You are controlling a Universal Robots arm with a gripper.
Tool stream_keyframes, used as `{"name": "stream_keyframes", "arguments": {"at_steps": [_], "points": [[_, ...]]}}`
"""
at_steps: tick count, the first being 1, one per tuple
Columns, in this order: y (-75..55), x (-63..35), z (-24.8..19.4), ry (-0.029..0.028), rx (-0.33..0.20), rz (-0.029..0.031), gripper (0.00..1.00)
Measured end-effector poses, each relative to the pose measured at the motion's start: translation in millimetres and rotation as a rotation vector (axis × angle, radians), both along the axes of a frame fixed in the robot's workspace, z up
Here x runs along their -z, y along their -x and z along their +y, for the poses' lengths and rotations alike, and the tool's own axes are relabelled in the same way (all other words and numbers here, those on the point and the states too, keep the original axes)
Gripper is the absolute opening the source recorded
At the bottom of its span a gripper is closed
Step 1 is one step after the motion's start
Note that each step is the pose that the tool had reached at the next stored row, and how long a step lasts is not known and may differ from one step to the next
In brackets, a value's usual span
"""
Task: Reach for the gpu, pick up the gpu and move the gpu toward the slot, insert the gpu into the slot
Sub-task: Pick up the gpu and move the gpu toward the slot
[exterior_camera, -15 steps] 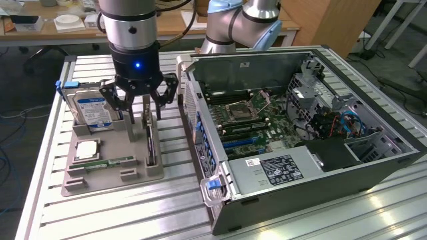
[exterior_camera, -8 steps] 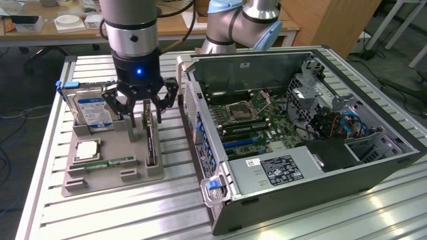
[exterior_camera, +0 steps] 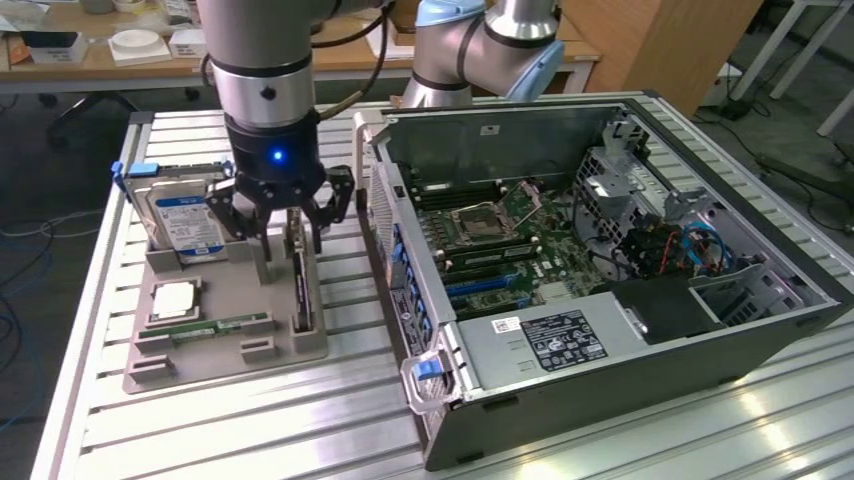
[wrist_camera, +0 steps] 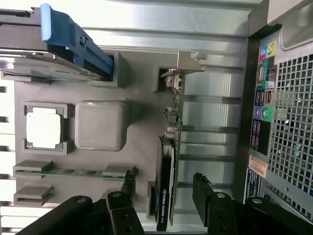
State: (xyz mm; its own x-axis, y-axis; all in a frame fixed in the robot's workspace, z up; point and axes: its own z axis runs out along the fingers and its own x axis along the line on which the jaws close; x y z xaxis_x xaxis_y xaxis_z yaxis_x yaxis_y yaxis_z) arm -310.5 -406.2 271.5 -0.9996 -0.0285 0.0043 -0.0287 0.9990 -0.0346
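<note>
The gpu [exterior_camera: 303,280] sits upright in open-topped supports [wrist_camera: 160,78] of the grey holder, so as I lift, it will slide straight up and the holder will stay put.
The gpu [exterior_camera: 303,292] stands on its long edge in a groove of the grey holder [exterior_camera: 267,352] on the exterior view's left. The wrist view shows it edge-on as a thin dark card [wrist_camera: 170,147] with its metal bracket at the far end. My gripper [exterior_camera: 291,240] hangs just above it, open, with one finger [wrist_camera: 122,213] on each side of the card [wrist_camera: 208,198] and not touching it. The slot [exterior_camera: 483,288] is a long narrow connector on the green motherboard inside the open computer case [exterior_camera: 601,360].
The holder also carries a silver hard drive [exterior_camera: 187,222] in a blue caddy [wrist_camera: 73,39], a processor chip [exterior_camera: 174,300] and a green memory stick [exterior_camera: 214,326]. The case's rear panel [wrist_camera: 286,122] stands close beside the gpu. Part of a robot arm [exterior_camera: 481,50] stands behind the case.
</note>
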Motion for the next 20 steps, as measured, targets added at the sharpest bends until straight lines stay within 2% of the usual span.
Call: {"name": "stream_keyframes", "arguments": {"at_steps": [20], "points": [[0.2, 36.5, 0.0, 0.0000, 0.003, -0.0001, 0.59]]}}
